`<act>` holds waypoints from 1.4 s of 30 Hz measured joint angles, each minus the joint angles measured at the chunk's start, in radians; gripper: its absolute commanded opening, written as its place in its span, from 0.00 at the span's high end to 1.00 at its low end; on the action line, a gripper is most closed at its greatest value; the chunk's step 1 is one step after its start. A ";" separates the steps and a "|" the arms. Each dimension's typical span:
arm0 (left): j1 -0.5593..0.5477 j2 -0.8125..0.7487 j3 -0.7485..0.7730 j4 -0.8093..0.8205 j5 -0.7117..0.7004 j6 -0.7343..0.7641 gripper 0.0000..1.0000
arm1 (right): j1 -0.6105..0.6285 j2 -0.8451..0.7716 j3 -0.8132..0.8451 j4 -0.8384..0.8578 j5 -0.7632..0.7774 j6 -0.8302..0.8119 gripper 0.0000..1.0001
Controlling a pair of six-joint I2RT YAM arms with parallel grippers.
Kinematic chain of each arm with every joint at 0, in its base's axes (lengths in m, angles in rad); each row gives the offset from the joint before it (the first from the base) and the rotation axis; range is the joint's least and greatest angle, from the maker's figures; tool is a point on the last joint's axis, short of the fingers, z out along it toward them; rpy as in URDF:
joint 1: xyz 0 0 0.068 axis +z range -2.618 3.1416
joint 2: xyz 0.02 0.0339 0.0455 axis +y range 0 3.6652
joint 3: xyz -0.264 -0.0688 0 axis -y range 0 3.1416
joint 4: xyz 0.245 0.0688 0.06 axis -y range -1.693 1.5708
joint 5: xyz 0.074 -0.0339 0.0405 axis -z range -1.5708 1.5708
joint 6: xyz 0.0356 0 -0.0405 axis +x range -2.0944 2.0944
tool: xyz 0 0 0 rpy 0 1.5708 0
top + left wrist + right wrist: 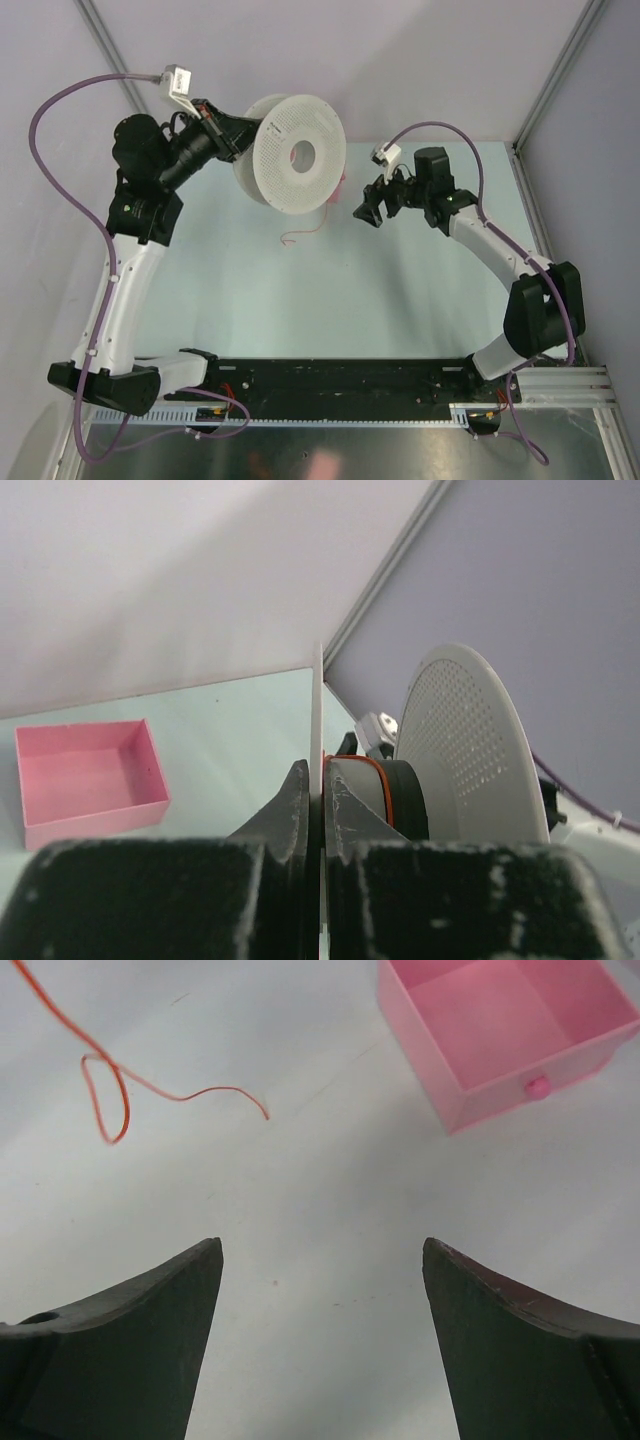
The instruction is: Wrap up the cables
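Observation:
My gripper is about to lift the reddish-orange wire [322,219], which will open out into a smooth arc because the wire's loose end lies in a rounded, open loop [288,238].
My left gripper [243,141] is shut on the thin rear flange [317,710] of a white perforated spool [298,152] and holds it above the table at the back. In the left wrist view my left gripper [318,785] shows clamped on that flange, and a turn of reddish-orange wire [386,785] lies round the dark hub. The wire's loose end [300,234] lies in a small loop on the table below the spool. It also shows at the upper left of the right wrist view [110,1095]. My right gripper [366,209] is open and empty above the table [320,1260], right of the wire.
A pink open box [500,1020] stands on the table beyond my right gripper. It also shows in the left wrist view [90,775]. In the top view the spool hides nearly all of it. Grey walls and metal frame posts [555,70] enclose the back.

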 measured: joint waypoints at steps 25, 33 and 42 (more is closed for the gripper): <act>0.000 0.000 0.089 -0.003 -0.224 -0.307 1.00 | 0.252 -0.031 -0.432 0.790 0.316 0.035 0.09; 0.000 0.001 0.103 -0.003 -0.204 -0.321 1.00 | 0.224 0.187 -0.423 1.027 0.327 0.016 0.08; 0.000 0.002 0.141 0.013 -0.188 -0.319 1.00 | 0.291 0.290 -0.383 1.145 0.187 0.085 0.12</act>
